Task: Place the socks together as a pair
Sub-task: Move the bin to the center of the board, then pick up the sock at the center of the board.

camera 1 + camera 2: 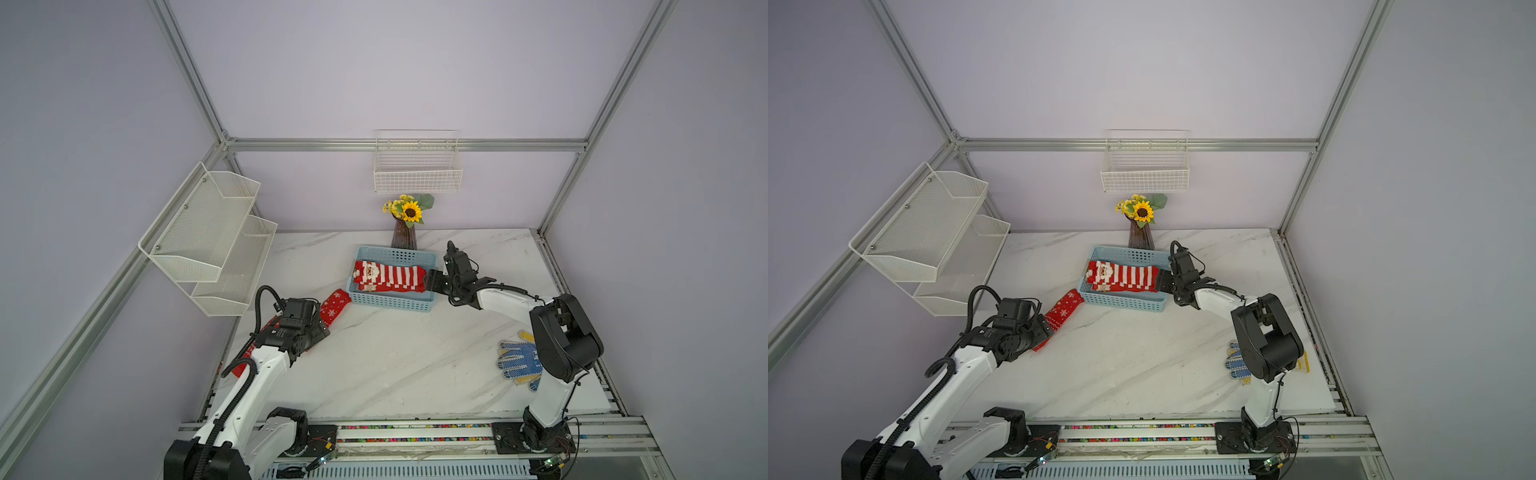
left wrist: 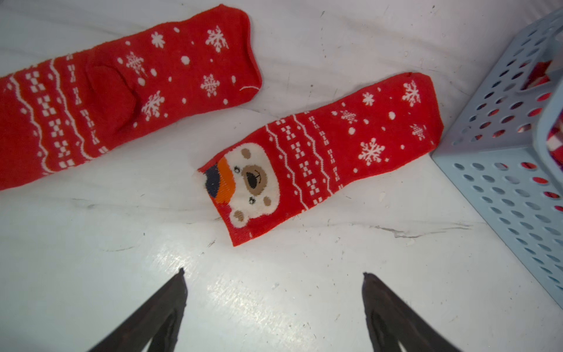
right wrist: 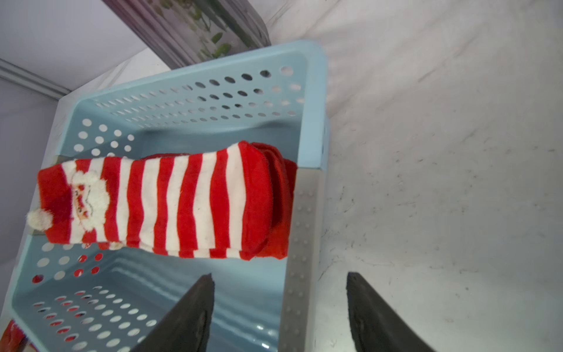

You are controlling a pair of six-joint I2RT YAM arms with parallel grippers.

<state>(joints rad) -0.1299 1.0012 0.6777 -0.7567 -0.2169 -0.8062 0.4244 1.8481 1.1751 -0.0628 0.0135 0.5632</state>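
Observation:
The bear sock's cuff (image 2: 220,206) is thin and lies flat. The bear sock will fold together across its side and sag at its toe as I lift it.
A red-and-white striped Santa sock (image 1: 390,276) (image 3: 170,201) lies in the light blue basket (image 1: 390,305) on top of more red sock fabric. My right gripper (image 3: 279,274) (image 1: 430,281) is open, one finger inside the basket and one outside its right rim (image 3: 304,243), holding nothing. Two red snowflake socks lie flat on the table left of the basket: one with a bear face (image 2: 320,158) and one showing no face (image 2: 122,91). My left gripper (image 2: 273,272) hangs open and empty over bare table, just short of the bear sock's cuff. In a top view, the left arm covers most of these socks (image 1: 334,307).
Blue and yellow dotted gloves (image 1: 519,361) lie at the right, partly behind the right arm. A vase with a sunflower (image 1: 404,235) stands right behind the basket. A white mesh shelf (image 1: 208,237) juts from the left wall and a wire basket (image 1: 417,170) hangs on the back wall.

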